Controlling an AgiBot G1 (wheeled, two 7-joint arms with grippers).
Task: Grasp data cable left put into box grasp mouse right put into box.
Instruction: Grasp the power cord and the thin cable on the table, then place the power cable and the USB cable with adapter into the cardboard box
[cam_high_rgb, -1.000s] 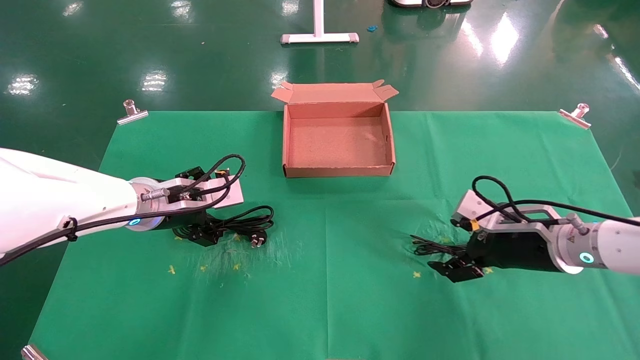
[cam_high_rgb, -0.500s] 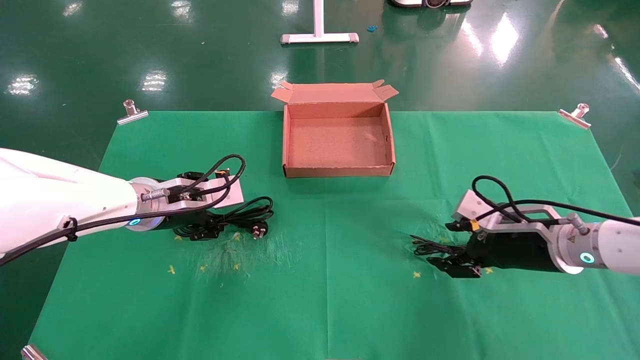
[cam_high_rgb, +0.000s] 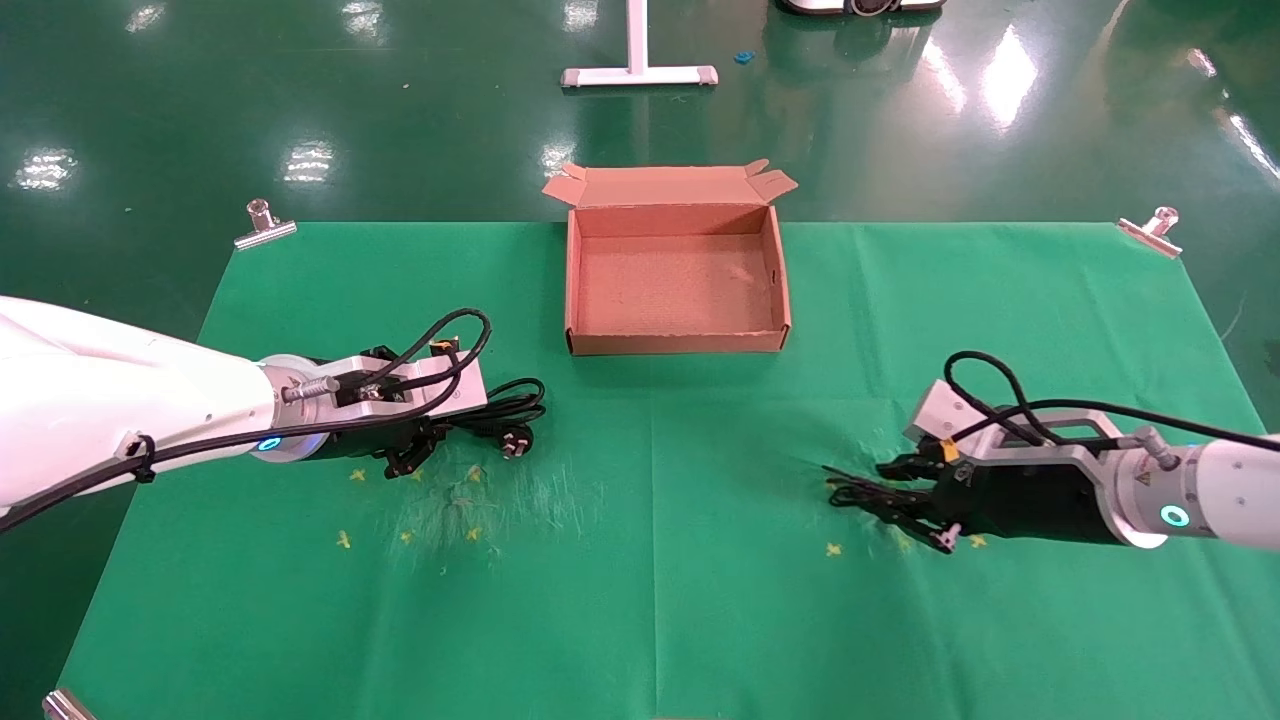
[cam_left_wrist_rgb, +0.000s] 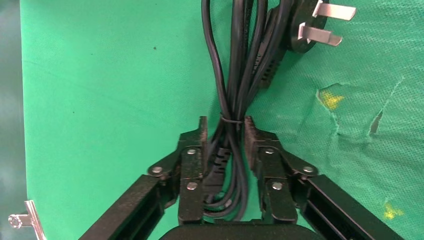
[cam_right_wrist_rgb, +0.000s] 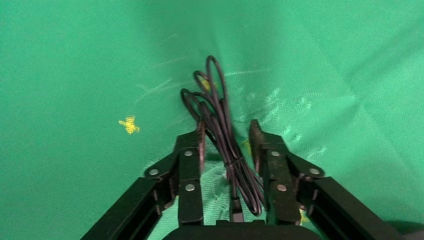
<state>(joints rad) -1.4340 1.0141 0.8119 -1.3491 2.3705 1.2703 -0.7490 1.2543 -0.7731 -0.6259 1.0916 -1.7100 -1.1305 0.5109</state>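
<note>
My gripper will lift, and the thin looped cord (cam_high_rgb: 869, 493) will stay bundled because a tie (cam_right_wrist_rgb: 234, 162) holds it tightly together, and the mouse will swing below the cord.
The power cord (cam_left_wrist_rgb: 235, 75) is a thick black coil with a silver-pronged plug (cam_left_wrist_rgb: 310, 30). My left gripper (cam_left_wrist_rgb: 226, 125) is shut on the tied end of this bundle. In the head view it sits at the table's left (cam_high_rgb: 425, 445), and the power cord (cam_high_rgb: 500, 410) trails toward the middle. My right gripper (cam_right_wrist_rgb: 226, 127) is closing at the table's right (cam_high_rgb: 912, 505). Its fingers straddle the mouse's thin looped cord (cam_right_wrist_rgb: 217, 110), which lies on the cloth (cam_high_rgb: 855, 495). The mouse body is hidden. The brown cardboard box (cam_high_rgb: 675, 342) stands open at the back centre with nothing in it.
Green cloth (cam_high_rgb: 650, 600) covers the table, with yellow marks and small tears near both grippers. Metal clips (cam_high_rgb: 262, 225) (cam_high_rgb: 1155, 228) hold its far corners. A white stand foot (cam_high_rgb: 640, 72) rests on the floor behind the box.
My left gripper has drawn the power cord and its plug a little toward the far side. My right gripper's fingers have come closer together around the mouse cord.
</note>
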